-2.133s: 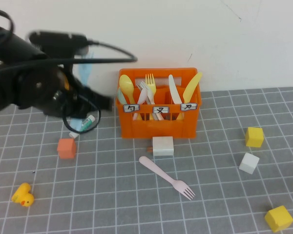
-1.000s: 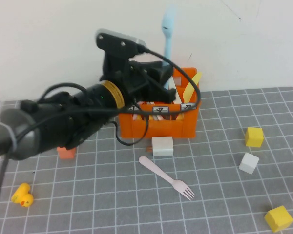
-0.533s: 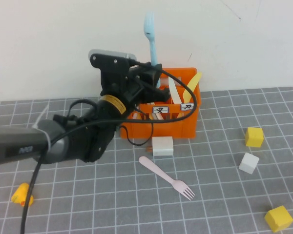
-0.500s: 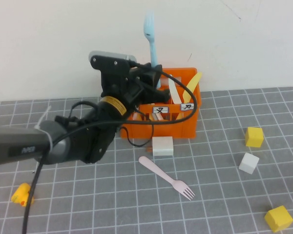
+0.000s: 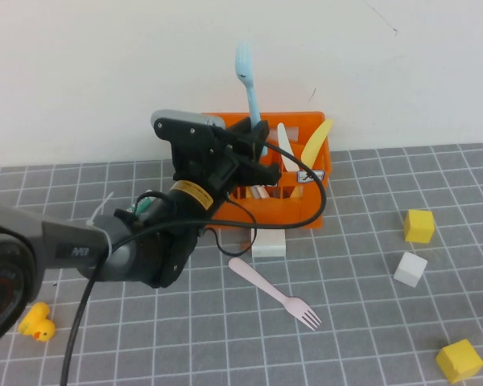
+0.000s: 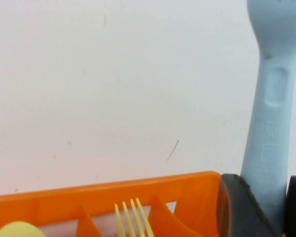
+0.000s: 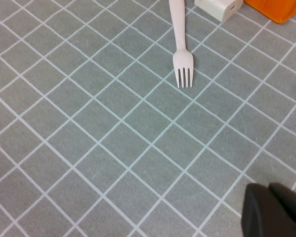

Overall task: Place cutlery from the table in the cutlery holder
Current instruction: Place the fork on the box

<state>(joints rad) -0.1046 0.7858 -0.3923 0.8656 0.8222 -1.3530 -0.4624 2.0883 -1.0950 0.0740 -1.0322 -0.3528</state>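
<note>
The robot's left gripper has the light blue fork [image 5: 244, 64] upright, tines up, over the cutlery holder's middle slot [image 5: 259, 191], so it should keep lowering it and release it inside.
My left gripper [image 5: 254, 151] is shut on the light blue fork [image 5: 248, 84] and holds it upright, tines up, over the orange cutlery holder [image 5: 310, 205] by the back wall. In the left wrist view the blue fork [image 6: 274, 108] sits between the dark fingers [image 6: 235, 207], just above the holder's rim [image 6: 113, 193]. The fork's lower end is hidden. The pale pink fork [image 5: 275, 293] lies on the grey table [image 5: 362, 322] in front of the holder. It also shows in the right wrist view [image 7: 179, 39]. My right gripper [image 7: 268, 190] is shut and empty, above bare table.
A white cube [image 5: 267, 241] stands just before the holder. Two yellow cubes [image 5: 419, 225] [image 5: 459, 359] and a white cube [image 5: 410, 268] are at the right. A yellow duck [image 5: 36, 322] is at the front left. A yellow fork [image 6: 133, 221], knife and spoon stand in the holder.
My left arm has swung from the left to over the holder with the blue fork, then lowered it slightly. The pink fork has not moved.
</note>
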